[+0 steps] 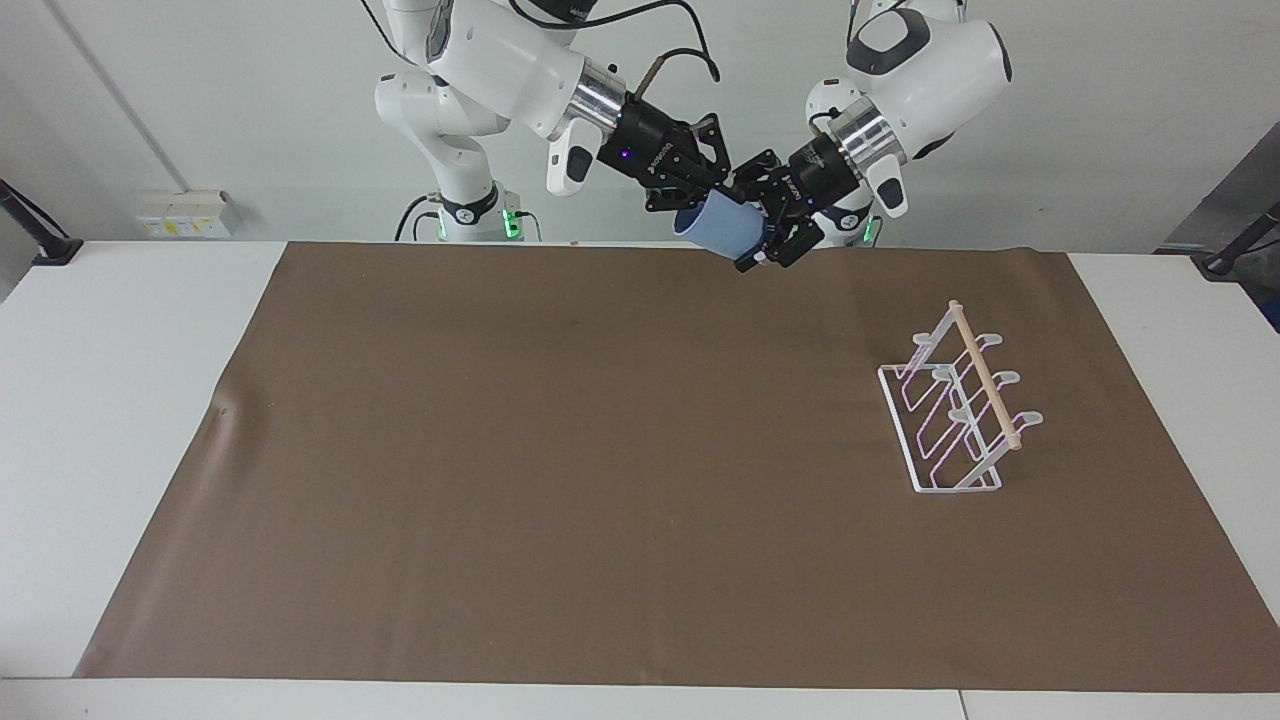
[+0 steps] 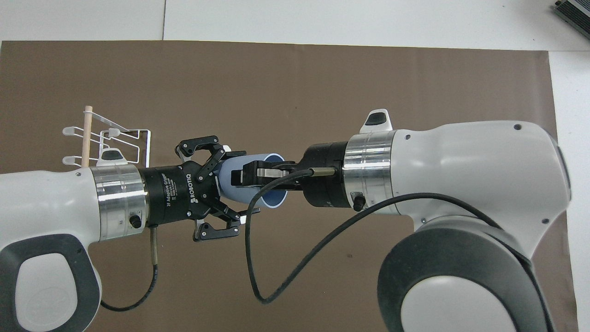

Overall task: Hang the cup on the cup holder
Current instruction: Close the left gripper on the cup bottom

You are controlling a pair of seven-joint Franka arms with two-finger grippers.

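My right gripper is holding the cup's rim [image 2: 274,199] far from the cup holder, so my left gripper should grip the cup's base [image 2: 224,180] before my right one lets go.
The light-blue cup [image 1: 727,228] is held up in the air on its side, over the middle part of the mat. My right gripper [image 1: 703,207] is shut on its rim, one finger inside the mouth. It also shows in the overhead view [image 2: 240,177], with the cup [image 2: 235,194]. My left gripper [image 1: 768,236] is open, and its jaws stand either side of the cup's narrow base [image 2: 244,182]. The white wire cup holder [image 1: 955,408] with a wooden dowel stands on the mat toward the left arm's end [image 2: 113,136]. It holds nothing.
A brown mat [image 1: 600,450] covers most of the white table [image 1: 120,330]. In the overhead view the left arm covers part of the holder.
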